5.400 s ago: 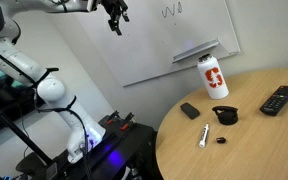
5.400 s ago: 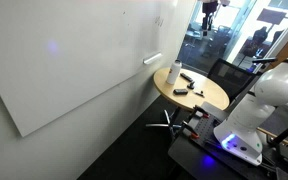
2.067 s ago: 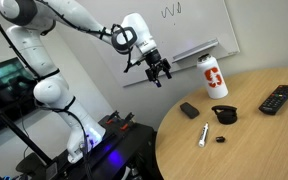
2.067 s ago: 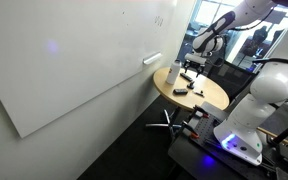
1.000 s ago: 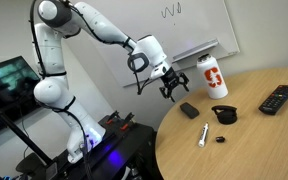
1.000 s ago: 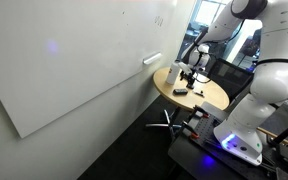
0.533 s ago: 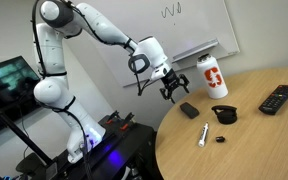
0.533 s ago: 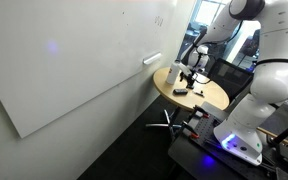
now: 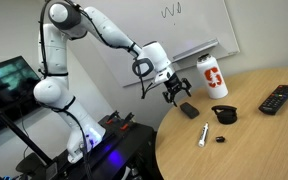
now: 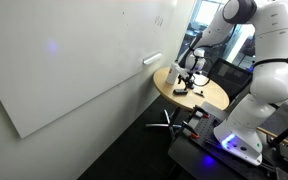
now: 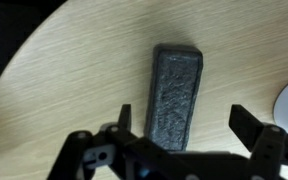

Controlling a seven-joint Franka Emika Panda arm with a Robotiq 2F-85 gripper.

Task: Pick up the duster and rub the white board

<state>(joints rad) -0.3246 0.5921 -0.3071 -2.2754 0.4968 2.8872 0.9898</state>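
My open fingers are lined up across the duster's narrow width (image 11: 174,98), with clear table on both sides. My gripper keeps going down until they are on both sides of the duster, and then closes.
The duster (image 9: 189,110) is a small flat black block lying on the round wooden table (image 9: 254,150), near its edge. In the wrist view the duster (image 11: 176,95) lies lengthwise between my two open fingers. My gripper (image 9: 176,95) hangs open just above the duster; it also shows in an exterior view (image 10: 189,77), and in the wrist view (image 11: 184,118) both fingers stand apart from the block. The white board (image 9: 149,35) leans on the wall behind, with a dark squiggle near its top edge; in an exterior view (image 10: 74,60) it fills the wall.
A white bottle with red print (image 9: 214,76) stands near the board's ledge. A longer black remote (image 9: 279,99), a round black lump (image 9: 224,115), a white marker (image 9: 203,135) and a small black cap (image 9: 222,140) lie on the table.
Over the earlier frames my arm came down from high by the board to the table edge. In the last half second the gripper sank a little closer to the duster.
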